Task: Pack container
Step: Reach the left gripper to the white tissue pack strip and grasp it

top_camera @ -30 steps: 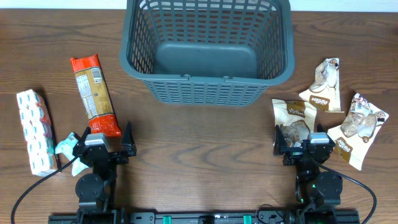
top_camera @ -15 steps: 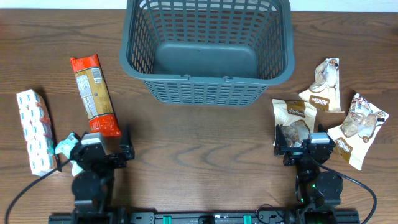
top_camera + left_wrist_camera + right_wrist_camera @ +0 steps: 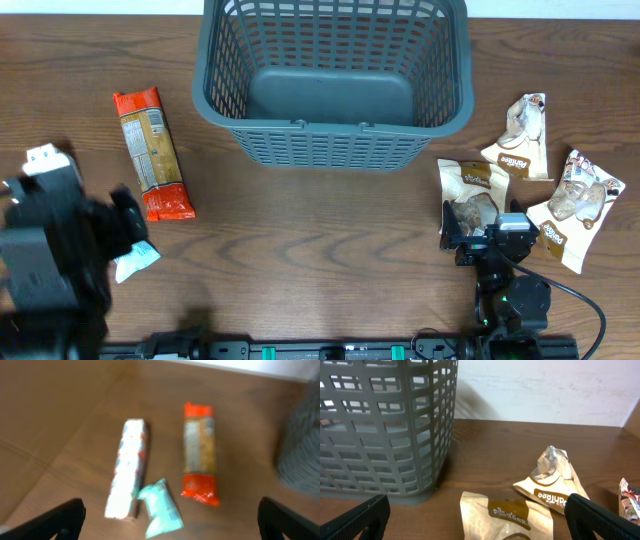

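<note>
I should keep lowering my left gripper until its open fingers straddle the white packet's far half (image 3: pixel 130 442), which lies clear of the teal packet (image 3: pixel 160 508), narrow width across them.
The dark grey basket (image 3: pixel 335 130) stands empty at the table's far middle. A red packet (image 3: pixel 152 153) lies to its left, with a small teal packet (image 3: pixel 133 260) nearer the front. A white packet (image 3: pixel 45 157) is mostly hidden under my raised, blurred left arm. My left gripper (image 3: pixel 105 225) is open and empty. The left wrist view shows the white packet (image 3: pixel 128 474), teal packet (image 3: pixel 161 514) and red packet (image 3: pixel 200 460) below the open jaws (image 3: pixel 170 527). My right gripper (image 3: pixel 487 232) is open, low in front of a brown packet (image 3: pixel 472 190).
Two more snack packets (image 3: pixel 522 138) (image 3: pixel 577 205) lie right of the basket. The right wrist view shows the basket wall (image 3: pixel 385 435), the brown packet (image 3: pixel 507 517) between the open jaws (image 3: pixel 480 527), and a tan packet (image 3: pixel 552 480) beyond.
My left arm has lifted off its rest and swung left, now covering most of the white packet. The right arm and all packets have not moved.
</note>
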Robot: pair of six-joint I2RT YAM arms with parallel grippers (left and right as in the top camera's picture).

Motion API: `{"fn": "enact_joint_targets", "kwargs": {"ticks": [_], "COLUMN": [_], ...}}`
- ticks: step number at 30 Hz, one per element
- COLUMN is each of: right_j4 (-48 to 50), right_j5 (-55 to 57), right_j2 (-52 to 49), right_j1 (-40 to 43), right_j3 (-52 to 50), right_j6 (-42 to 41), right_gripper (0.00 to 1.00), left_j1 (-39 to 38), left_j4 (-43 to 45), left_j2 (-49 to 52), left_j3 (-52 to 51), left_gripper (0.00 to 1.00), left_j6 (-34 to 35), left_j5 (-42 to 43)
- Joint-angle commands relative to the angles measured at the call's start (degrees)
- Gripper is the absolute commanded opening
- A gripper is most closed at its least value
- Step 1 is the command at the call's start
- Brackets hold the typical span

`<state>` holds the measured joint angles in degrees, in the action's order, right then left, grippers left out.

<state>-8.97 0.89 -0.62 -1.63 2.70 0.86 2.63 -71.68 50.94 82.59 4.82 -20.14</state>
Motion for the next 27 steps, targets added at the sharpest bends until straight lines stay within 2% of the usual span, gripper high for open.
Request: {"fn": "enact_joint_targets", "kwargs": {"ticks": [1,4,7,11,14,17,27], "right_j4": [0.0,0.0,0.0,0.0,0.0,0.0,0.0], "right_j5": [-0.3,-0.3,-0.3,-0.3,-0.3,-0.3,-0.3], "right_j2": [0.3,0.3,0.3,0.0,-0.2,-0.2,-0.2], "right_j1": [-0.2,-0.2,-0.2,-0.2,-0.2,-0.2,-0.2], "right_j3": [-0.2,-0.2,-0.2,-0.2,-0.2,-0.2,-0.2], "right_j6": [-0.9,-0.9,-0.9,-0.9,-0.9,-0.9,-1.1], "right_gripper": [0.99,0.99,0.99,0.99,0.99,0.99,0.99], "left_j1": [4.5,11.8,18.8,28.8,35.0,37.0,37.3], "left_j4": [-6.9,-12.1,-11.8,-10.3,-7.1,-4.7,6.0], "left_j2": [7.7,13.5,16.9,22.8,27.7,31.4,40.8], "left_j3": [9.4,14.3,14.8,14.8,14.8,14.8,14.8], "left_gripper": [0.98,0.98,0.98,0.98,0.98,0.99,0.99], "left_j6": [3.2,3.2,2.9,2.4,2.4,1.9,-14.2], "left_j5": [-2.8,-2.7,-0.1,7.4,17.2,19.3,27.0]}}
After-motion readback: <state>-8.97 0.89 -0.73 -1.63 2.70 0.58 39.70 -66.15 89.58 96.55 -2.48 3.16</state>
